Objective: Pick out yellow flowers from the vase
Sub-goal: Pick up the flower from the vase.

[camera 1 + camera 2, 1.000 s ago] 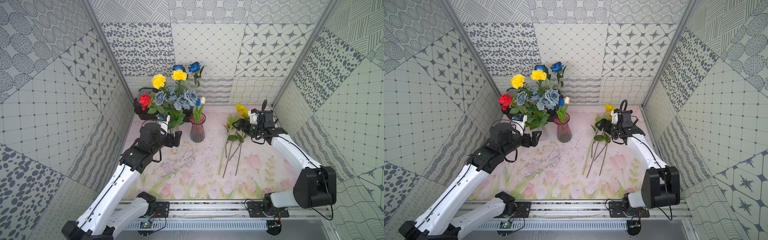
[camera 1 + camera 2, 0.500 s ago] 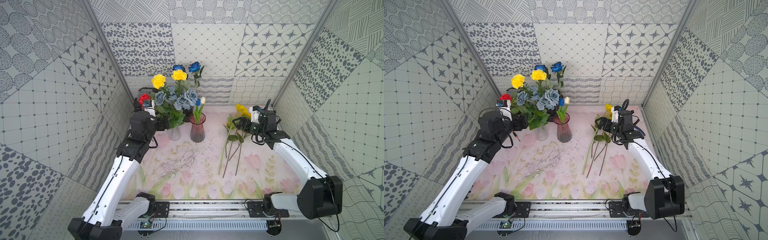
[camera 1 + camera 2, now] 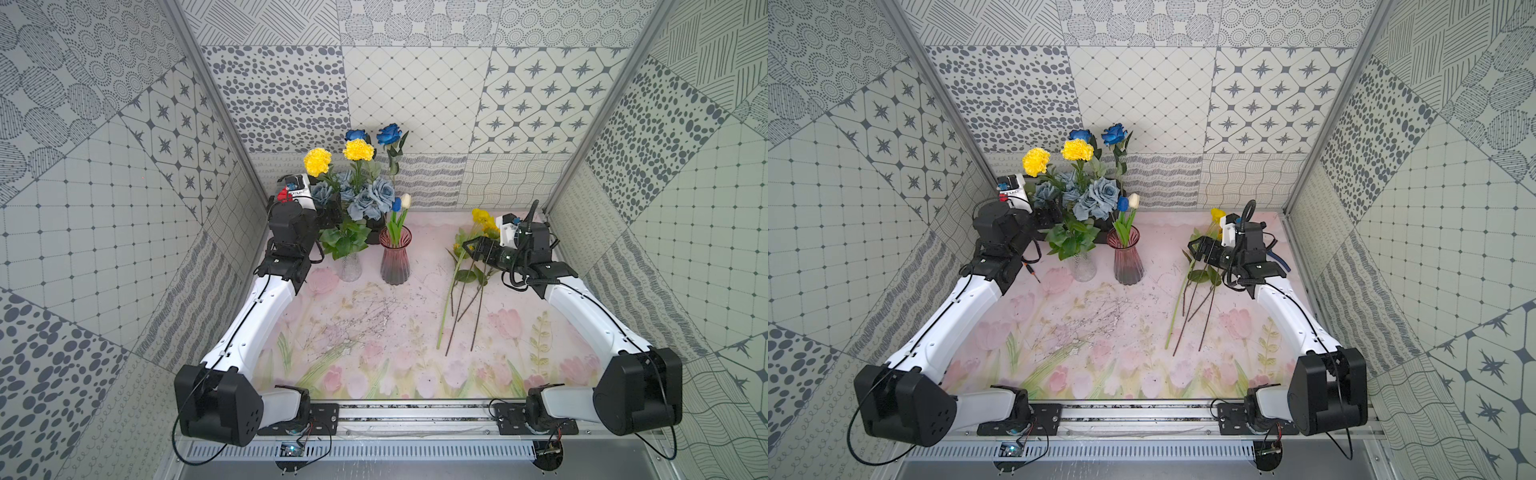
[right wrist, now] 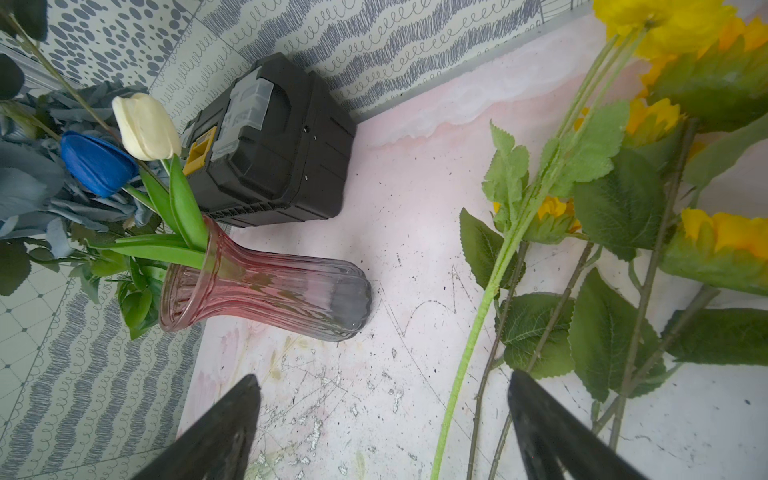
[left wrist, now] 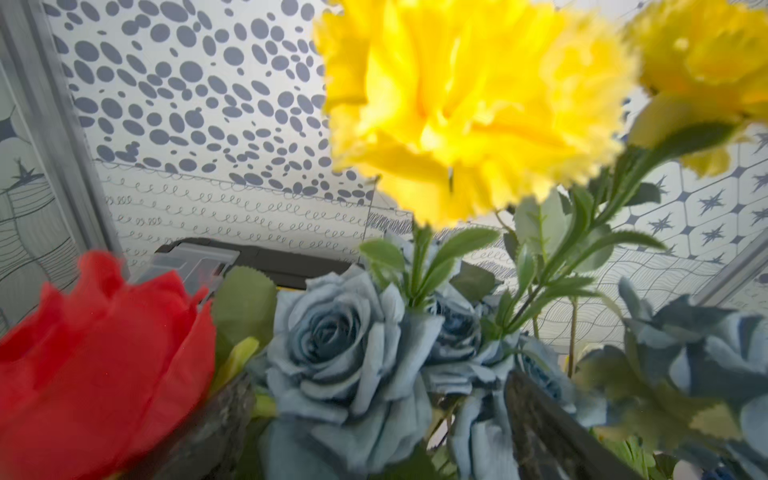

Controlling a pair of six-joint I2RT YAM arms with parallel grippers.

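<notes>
Next, my left gripper moves up and grips the yellow flower's stem (image 5: 420,254) below its bloom, because the grey-blue roses (image 5: 329,340) fill the space between its open fingers.
Two yellow flowers (image 3: 318,161) (image 3: 358,149), ruffled pompoms, stand tall in the clear vase (image 3: 350,266) among grey-blue roses (image 3: 376,199). My left gripper (image 3: 332,212) is pushed into this bouquet from the left, just below the blooms. In the left wrist view it (image 5: 374,419) is open, with grey-blue roses (image 5: 332,345) between its fingers (image 5: 540,428) and a yellow bloom (image 5: 465,104) above. More yellow flowers (image 3: 482,218) lie on the mat at the right. My right gripper (image 3: 471,249) hovers open over their stems (image 4: 469,345), holding nothing.
A pink ribbed vase (image 3: 395,259) with a blue and a white tulip stands right of the clear vase. A black toolbox (image 4: 270,145) sits against the back wall. A red flower (image 5: 95,365) hangs at the bouquet's left. Patterned walls close in on three sides.
My left gripper has risen from beside the bouquet's lower leaves up and back into the bouquet. My right gripper has risen slightly above the laid stems.
</notes>
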